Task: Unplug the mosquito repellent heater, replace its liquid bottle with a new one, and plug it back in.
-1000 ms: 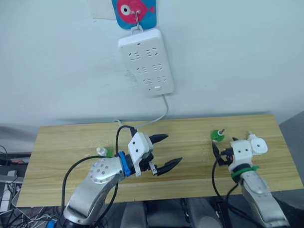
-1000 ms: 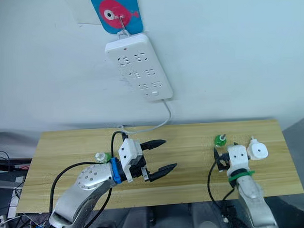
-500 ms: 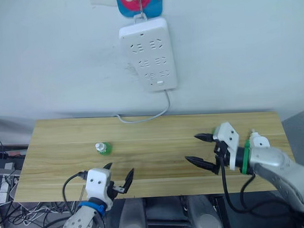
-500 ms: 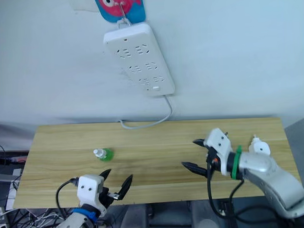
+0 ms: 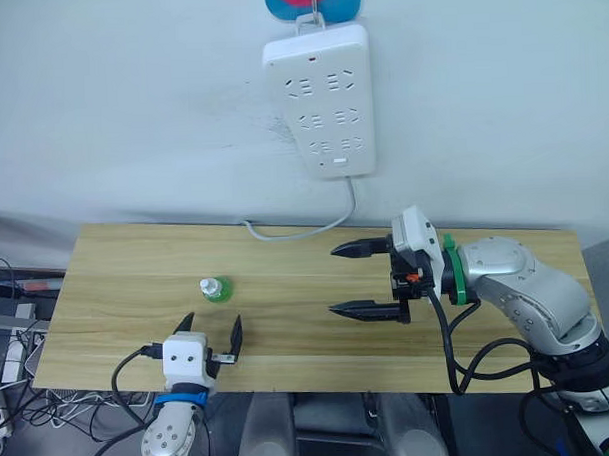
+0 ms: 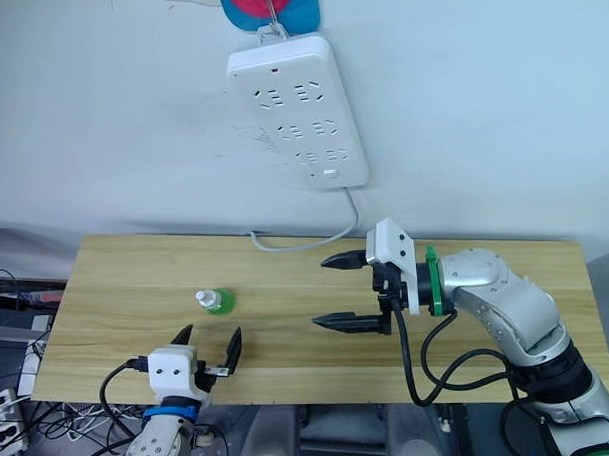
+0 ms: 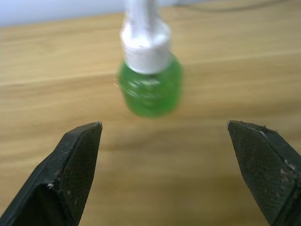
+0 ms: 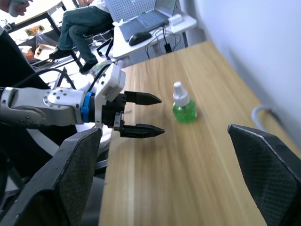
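Note:
My gripper will find a wick hidden inside when it opens the bottle [image 5: 222,290], because the white cap rises into a tall, narrow tube [image 7: 141,18].
A small green liquid bottle [image 5: 216,289] with a white cap stands upright on the left part of the wooden table [image 5: 288,319]. My left gripper [image 5: 208,336] is open at the table's front edge, just in front of the bottle [image 7: 150,80], with nothing between its fingers [image 7: 77,155]. Over the middle of the table my right gripper [image 5: 361,279] is open and empty, pointing left toward the bottle [image 8: 183,106] and my left gripper [image 8: 146,115]. The mosquito repellent heater is hidden or out of view.
A long white power strip [image 5: 320,97] hangs on the wall above the table, all of its sockets free. Its cable [image 5: 285,232] drops onto the table's back edge. In the right wrist view a person [image 8: 89,21] sits at a desk with a laptop beyond the table's left end.
The camera has shifted. My left arm drew back from the table's middle to the front edge. My right gripper swung left from the right end to the middle and stays open.

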Controlling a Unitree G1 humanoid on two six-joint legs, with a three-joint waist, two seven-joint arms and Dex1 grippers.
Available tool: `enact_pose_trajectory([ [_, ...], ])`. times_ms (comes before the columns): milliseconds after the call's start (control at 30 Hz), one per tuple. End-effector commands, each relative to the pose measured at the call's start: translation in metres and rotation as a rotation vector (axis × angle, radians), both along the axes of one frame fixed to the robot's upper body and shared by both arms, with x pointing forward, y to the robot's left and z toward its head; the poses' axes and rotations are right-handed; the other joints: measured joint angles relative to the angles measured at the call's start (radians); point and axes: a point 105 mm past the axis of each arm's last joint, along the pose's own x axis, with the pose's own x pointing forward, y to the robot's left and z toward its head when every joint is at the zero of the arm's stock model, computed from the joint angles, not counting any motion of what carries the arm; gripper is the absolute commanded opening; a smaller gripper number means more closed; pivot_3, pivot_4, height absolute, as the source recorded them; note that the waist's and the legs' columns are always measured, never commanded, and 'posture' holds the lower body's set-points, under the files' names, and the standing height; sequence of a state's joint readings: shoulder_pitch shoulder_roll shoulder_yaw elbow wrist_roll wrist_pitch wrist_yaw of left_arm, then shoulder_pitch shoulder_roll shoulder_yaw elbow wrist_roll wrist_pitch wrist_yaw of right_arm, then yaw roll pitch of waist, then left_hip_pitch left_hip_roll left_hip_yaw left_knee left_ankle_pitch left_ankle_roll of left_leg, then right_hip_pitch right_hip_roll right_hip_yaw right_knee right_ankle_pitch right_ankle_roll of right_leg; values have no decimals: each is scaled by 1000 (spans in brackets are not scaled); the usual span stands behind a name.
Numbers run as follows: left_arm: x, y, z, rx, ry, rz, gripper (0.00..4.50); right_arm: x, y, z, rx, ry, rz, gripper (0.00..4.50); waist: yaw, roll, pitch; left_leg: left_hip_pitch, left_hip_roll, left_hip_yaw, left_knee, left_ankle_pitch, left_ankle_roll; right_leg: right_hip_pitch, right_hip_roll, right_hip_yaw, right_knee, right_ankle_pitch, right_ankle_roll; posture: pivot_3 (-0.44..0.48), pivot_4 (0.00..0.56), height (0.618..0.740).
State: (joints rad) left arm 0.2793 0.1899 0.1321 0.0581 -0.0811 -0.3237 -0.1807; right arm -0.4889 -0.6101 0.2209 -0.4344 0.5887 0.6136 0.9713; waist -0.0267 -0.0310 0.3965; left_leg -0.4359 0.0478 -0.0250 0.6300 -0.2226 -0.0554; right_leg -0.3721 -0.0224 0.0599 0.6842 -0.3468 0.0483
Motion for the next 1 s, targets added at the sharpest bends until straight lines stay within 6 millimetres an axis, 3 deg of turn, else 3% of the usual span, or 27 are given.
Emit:
enact_pose_trajectory([
  [33, 6, 6, -7, 16, -25, 24, 4500, -4, 2, 9, 24, -17, 13, 4487, 0, -1, 1, 0, 0, 0, 0, 0, 0, 0, 0, -1, 0, 0, 0, -27, 453, 740],
  [300, 40, 1, -18, 6, -46, 6, 4500, 3, -2, 13, 8, 21, -22, 4487, -1, -1, 2, 1, 0, 1, 1, 0, -1, 0, 0, -1, 4, 0, 0, -27, 441, 740],
  [500, 51, -2, -22, 12, -69, 2, 4500, 7, -1, 15, 5, 35, -38, 4487, -2, -1, 2, 2, 0, 1, 2, 1, -2, 0, 0, -1, 6, 0, 0, -34, 434, 740],
  [600, 50, -4, -25, 10, -69, 4, 3941, 9, -2, 16, 3, 38, -45, 4500, -5, 0, 2, 2, 0, 1, 2, 1, -2, 0, 0, -2, 7, 0, 0, -44, 433, 740],
  [767, 44, -2, -32, -19, -51, 33, 2413, 11, -3, 18, 5, 40, -59, 4500, -5, 0, 2, 2, 0, 1, 2, 1, -2, 0, 0, -1, 7, 0, 0, -53, 425, 740],
  [1000, 43, 1, -37, -5, -20, 54, 2292, 12, -4, 20, 8, 38, -80, 4500, -7, 0, 1, 3, 0, 2, 2, 2, -3, 0, 0, -1, 7, 0, 0, -60, 423, 740],
])
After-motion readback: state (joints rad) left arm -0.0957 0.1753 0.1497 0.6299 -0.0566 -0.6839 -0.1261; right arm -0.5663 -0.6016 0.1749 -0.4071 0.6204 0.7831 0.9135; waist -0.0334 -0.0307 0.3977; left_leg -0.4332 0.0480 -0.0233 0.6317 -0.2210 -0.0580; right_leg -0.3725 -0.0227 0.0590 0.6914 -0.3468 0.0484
